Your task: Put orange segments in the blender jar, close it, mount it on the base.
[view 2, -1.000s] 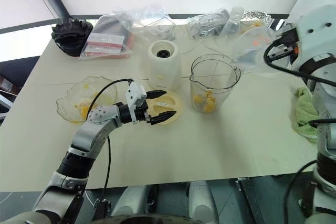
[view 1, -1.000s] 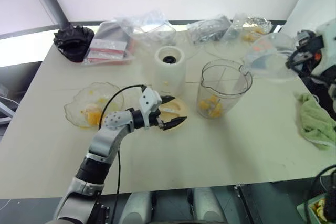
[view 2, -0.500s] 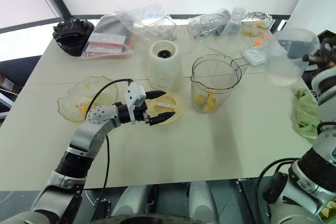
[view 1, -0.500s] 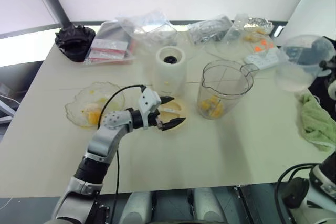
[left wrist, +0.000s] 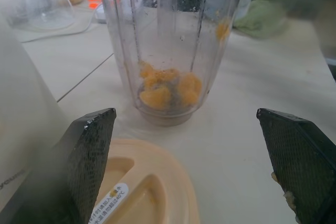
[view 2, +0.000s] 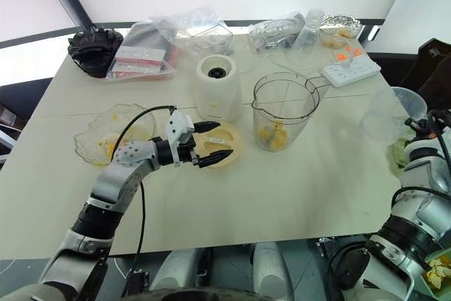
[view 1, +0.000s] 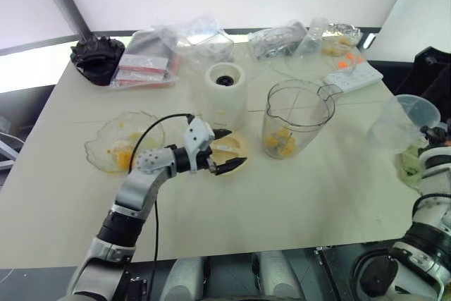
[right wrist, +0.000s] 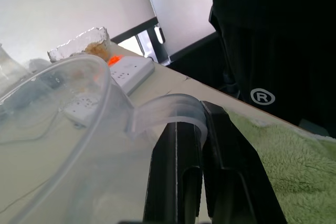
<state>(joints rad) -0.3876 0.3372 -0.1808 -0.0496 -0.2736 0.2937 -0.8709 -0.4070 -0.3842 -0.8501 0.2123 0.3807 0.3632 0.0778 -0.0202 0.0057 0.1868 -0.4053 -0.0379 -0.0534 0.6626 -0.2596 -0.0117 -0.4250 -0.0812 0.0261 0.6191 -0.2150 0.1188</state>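
Note:
The upright measuring cup (view 1: 405,121) has the space (view 1: 365,142) beside the green towel open to it, so the right gripper should keep lowering the measuring cup there until its bottom rests flat.
The blender jar (view 1: 297,116) stands open-topped at mid-table, with several orange segments (left wrist: 167,86) at its bottom. To its left is the white base (view 1: 226,94). More orange segments (view 1: 124,156) lie in a wavy glass bowl (view 1: 101,144). My left gripper (view 1: 232,149) is open, level, just above a flat cream lid (view 1: 232,147), pointing at the jar. My right gripper (right wrist: 200,167) is shut on the handle of a clear measuring cup (view 1: 399,119), held upright at the table's right edge.
A green towel (view 1: 411,166) lies at the right edge under the cup. A white power strip (view 1: 352,76), plastic bags (view 1: 184,41), a foil tray (view 1: 340,32) and a black object (view 1: 96,55) line the back. Dark cloth (right wrist: 273,40) hangs beyond the right edge.
My right arm has dropped and swung right, carrying the measuring cup from above the jar's right side to the table's right edge and turning it upright. The left arm has stayed still.

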